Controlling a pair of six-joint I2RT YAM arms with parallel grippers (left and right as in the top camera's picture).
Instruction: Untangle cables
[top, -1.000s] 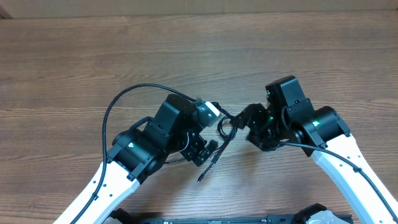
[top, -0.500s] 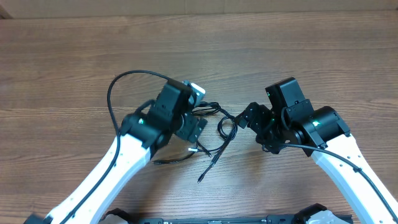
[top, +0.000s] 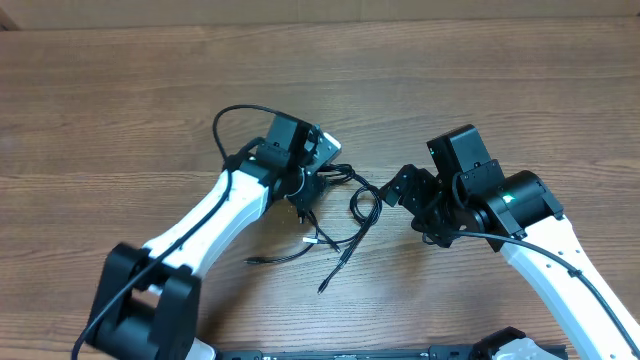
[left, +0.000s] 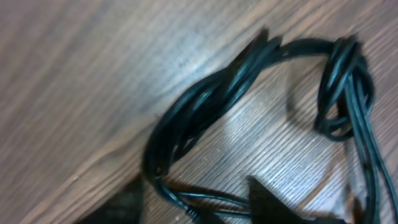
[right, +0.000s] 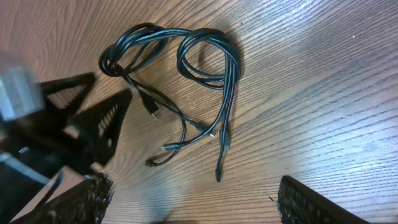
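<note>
Next, my left gripper opens wider and closes around the whole thick bundle, because it is over the thin strands of cable at the cable bundle's bend.
The cables lie on the wooden table as a tangle of thin black loops, with plug ends trailing toward the near edge. My left gripper is down over the tangle's left end. In the left wrist view the cables fill the frame. Several strands run below the left gripper fingers, which stand apart. My right gripper hovers just right of the loops. It is open with bare wood between its pads. The cables lie ahead of it.
A thick black arm wire arcs above the left wrist. The left gripper shows as dark triangular fingers at the left of the right wrist view. Loose plug ends reach toward the front edge.
My left arm swung away from the front edge and lowered its gripper to some way above the tangle's left end, its jaws narrowing. The right gripper opened wider and drew slightly right, off the loop.
</note>
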